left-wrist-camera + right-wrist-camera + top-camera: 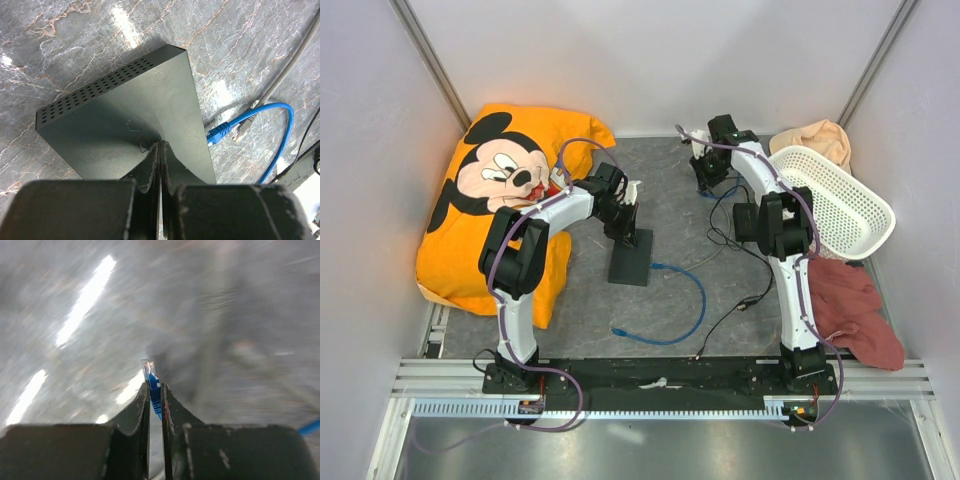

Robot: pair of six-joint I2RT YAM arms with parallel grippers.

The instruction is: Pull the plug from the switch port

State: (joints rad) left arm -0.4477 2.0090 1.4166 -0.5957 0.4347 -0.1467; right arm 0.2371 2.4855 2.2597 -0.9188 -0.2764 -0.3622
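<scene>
My right gripper has the blue plug's clear tip (148, 366) free of the switch box, so it should keep going to the open far side (682, 157) and let go of the plug there.
The flat black switch box (632, 258) lies mid-table and fills the left wrist view (130, 115). A blue plug (218, 134) sits against its right edge, apparently in a port; its blue cable (692, 300) loops toward the near edge. My left gripper (626, 222) is shut and empty, its tips (160, 146) pressed on the box top. My right gripper (706, 178) is at the far side, away from the box. In the right wrist view (155, 389) it is shut on another blue plug (152, 377) with a clear tip, free of any socket.
An orange Mickey Mouse pillow (495, 190) lies at the left. A white basket (835, 205) and cloths (855, 310) lie at the right. A smaller black brick (746, 220) with thin black cords lies right of centre. The right wrist view is blurred.
</scene>
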